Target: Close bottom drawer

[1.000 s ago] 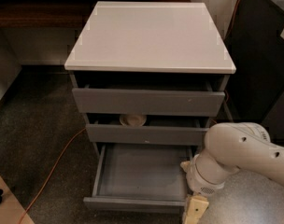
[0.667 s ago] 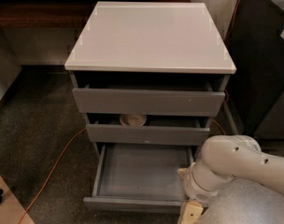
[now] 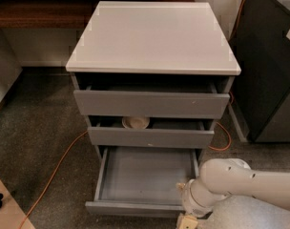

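Observation:
The bottom drawer's straight sides (image 3: pixel 100 175) lead back into the cabinet, so the bottom drawer will slide straight in and stay square when I push one end.
The bottom drawer (image 3: pixel 145 180) of the white-topped cabinet (image 3: pixel 152 37) is pulled far out, showing its smooth grey floor; nothing lies on the part I see. Its flat front (image 3: pixel 130 208) runs along the bottom of the view. My white arm (image 3: pixel 240 182) comes in from the lower right. My gripper (image 3: pixel 187 221) hangs at the drawer front's right end, at the bottom edge of the view, mostly cut off.
The top drawer (image 3: pixel 151 104) and middle drawer (image 3: pixel 150 137) stand slightly open; a pale bowl (image 3: pixel 135 122) sits in the middle one. An orange cable (image 3: pixel 54 173) runs over the carpet at left. A dark cabinet (image 3: pixel 271 66) stands at right.
My arm and gripper have shifted left and slightly lower, closer to the right end of the bottom drawer's front. The drawers have not moved.

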Available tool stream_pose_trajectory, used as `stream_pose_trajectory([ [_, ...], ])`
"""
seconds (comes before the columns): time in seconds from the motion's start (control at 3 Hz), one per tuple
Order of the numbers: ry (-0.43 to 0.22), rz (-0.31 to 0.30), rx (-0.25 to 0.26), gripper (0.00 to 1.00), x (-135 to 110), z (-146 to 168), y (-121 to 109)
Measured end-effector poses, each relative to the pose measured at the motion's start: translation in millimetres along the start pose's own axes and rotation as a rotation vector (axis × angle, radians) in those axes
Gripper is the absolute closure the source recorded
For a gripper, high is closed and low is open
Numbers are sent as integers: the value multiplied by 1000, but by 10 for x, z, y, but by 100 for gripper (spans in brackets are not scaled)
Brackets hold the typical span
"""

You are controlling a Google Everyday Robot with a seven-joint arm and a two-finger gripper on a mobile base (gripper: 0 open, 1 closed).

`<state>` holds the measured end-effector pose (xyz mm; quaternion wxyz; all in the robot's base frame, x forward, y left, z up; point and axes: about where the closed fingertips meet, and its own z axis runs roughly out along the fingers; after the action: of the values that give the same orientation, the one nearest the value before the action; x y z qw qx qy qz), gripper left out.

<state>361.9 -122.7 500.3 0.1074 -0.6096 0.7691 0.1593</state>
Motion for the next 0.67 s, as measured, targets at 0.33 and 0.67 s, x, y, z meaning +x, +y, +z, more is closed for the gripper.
stream_pose_trajectory([
  [0.33, -13, 4, 0, 0, 72, 337, -87],
  [0.67, -7, 17, -11, 18, 157, 701, -165],
])
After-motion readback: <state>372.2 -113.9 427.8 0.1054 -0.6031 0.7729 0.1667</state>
